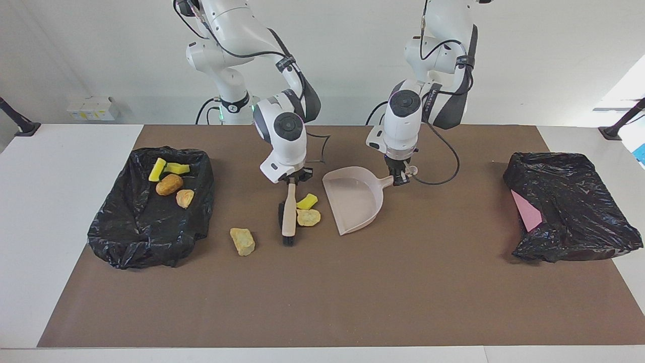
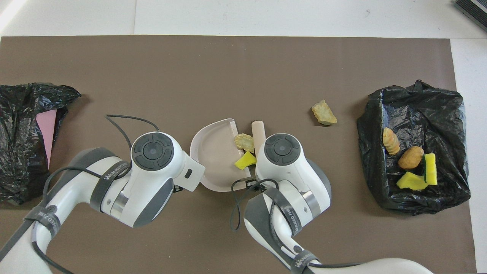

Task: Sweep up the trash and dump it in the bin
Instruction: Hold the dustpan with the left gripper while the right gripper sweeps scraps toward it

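Note:
Next, I bring the brush back to the lump's bin side (image 2: 345,113) with my right gripper before dumping, because the lone pale lump (image 2: 324,112) lies behind the brush, away from the dustpan.
My right gripper (image 1: 294,177) is shut on the handle of the beige brush (image 1: 288,214), whose black bristles rest on the mat. My left gripper (image 1: 401,176) is shut on the handle of the beige dustpan (image 1: 352,199), which lies flat with its mouth toward the brush. Two pieces of trash, a yellow sponge chunk (image 1: 307,201) and a pale lump (image 1: 308,217), lie squeezed between the brush and the dustpan's lip (image 2: 239,146). Another pale lump (image 1: 242,241) lies alone between the brush and the bin (image 1: 151,237). That black-lined bin holds yellow sponges (image 1: 164,169), a brown oval (image 1: 169,184) and a tan piece (image 1: 185,197).
A second black-bagged container (image 1: 569,206) with a pink patch (image 1: 526,210) sits at the left arm's end of the brown mat (image 1: 322,302). White table shows around the mat. A cable loops from each wrist near the tools.

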Available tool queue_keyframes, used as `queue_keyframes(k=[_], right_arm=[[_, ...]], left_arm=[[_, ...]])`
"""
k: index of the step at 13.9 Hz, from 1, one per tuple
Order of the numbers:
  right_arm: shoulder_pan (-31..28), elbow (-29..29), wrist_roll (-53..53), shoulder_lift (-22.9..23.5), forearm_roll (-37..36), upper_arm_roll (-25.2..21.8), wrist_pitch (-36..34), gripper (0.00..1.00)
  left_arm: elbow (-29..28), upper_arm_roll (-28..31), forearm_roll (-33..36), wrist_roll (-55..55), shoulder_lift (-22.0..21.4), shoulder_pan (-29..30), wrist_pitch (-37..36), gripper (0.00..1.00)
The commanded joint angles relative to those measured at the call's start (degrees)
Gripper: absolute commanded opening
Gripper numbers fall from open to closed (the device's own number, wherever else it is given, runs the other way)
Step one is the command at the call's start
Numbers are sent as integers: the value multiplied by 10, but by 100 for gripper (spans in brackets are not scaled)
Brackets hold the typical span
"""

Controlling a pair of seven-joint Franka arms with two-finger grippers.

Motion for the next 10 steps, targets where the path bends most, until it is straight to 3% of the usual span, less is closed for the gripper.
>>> queue_keyframes(k=[1,4,7,10], right_arm=[[17,23,-1,-1,23,22,-26,0],[35,67,57,2,18,22,-56,0],[9,101,58,-5,5,7,-90,0],[-35,143,50,-2,-75,8,-144,0]], left_arm=[[-23,7,2,-20,-19,-10,26,0],[-23,7,1,-16,-18,-7,28,0],[-23,8,-16,-11,-14,5,43,0],[-20,8,-28,-10,-12,15,46,0]])
